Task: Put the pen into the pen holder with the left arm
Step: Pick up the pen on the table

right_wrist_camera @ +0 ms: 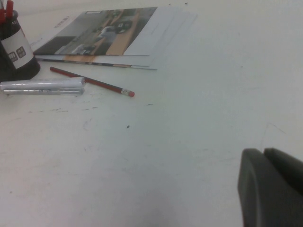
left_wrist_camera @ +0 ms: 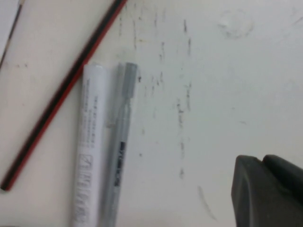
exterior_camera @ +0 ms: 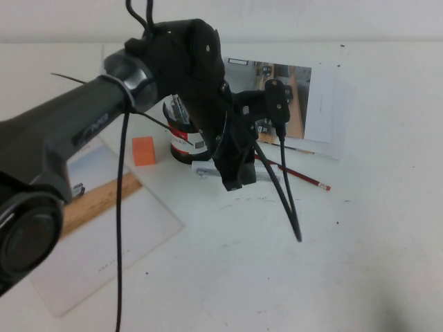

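Note:
My left gripper's fingers are lined up across the grey-silver pen's narrow way [left_wrist_camera: 124, 117]. I should keep going toward the pen's body [left_wrist_camera: 115, 172] until the fingers are on both sides of it, then close them.
The grey-silver pen [left_wrist_camera: 119, 146] lies flat on the white table, side by side with a white strip [left_wrist_camera: 90, 142]. It also shows in the right wrist view [right_wrist_camera: 33, 91]. The black mesh pen holder [exterior_camera: 181, 142], with a white label and red band, stands just behind them, partly hidden by the left arm; it also shows in the right wrist view [right_wrist_camera: 16, 52]. My left gripper [exterior_camera: 234, 183] points down over the table just right of the pen, empty and shut; in its wrist view [left_wrist_camera: 262, 160] it sits apart from the pen. My right gripper [right_wrist_camera: 262, 151] is low over bare table, shut and empty.
A thin red pencil [exterior_camera: 304, 178] lies right of the pen. An open magazine [exterior_camera: 304, 97] lies at the back. An orange block [exterior_camera: 144, 150] and a paper sheet [exterior_camera: 118, 242] with a brown band printed on it lie at the left. Loose black cables [exterior_camera: 287, 200] hang from the left arm.

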Controlling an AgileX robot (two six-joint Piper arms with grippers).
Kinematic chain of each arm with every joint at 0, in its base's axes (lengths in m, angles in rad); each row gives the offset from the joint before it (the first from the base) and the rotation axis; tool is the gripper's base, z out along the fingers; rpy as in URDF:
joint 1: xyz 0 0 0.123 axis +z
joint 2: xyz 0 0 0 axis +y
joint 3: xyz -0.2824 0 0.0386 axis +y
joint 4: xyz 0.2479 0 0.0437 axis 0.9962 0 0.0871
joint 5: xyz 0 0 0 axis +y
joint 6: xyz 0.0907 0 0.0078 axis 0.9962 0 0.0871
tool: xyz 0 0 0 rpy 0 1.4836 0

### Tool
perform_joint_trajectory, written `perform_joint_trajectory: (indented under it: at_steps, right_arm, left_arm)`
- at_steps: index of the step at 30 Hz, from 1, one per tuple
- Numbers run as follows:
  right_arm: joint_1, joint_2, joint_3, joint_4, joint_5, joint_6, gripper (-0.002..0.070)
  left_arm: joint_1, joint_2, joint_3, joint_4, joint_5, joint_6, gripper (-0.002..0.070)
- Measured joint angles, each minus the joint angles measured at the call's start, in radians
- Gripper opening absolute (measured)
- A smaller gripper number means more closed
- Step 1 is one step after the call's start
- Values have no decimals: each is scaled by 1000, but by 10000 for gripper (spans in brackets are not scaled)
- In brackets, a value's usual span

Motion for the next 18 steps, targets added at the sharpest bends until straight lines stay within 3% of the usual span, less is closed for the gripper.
perform_joint_trajectory:
  at_steps: [5,7,12,18]
  right_arm:
    - [0,0,0,0,0,0,-22]
    - [0,0,0,0,0,0,-22]
    - [0,0,0,0,0,0,-22]
    - [0,0,0,0,0,0,-22]
  left_arm:
    - [-9,47,-46,52,4,72,18]
    - [-11,53,-48,73,6,75,57]
    - [-13,71,-55,106,0,80,270]
    - [-13,96,-55,140,-53,82,328]
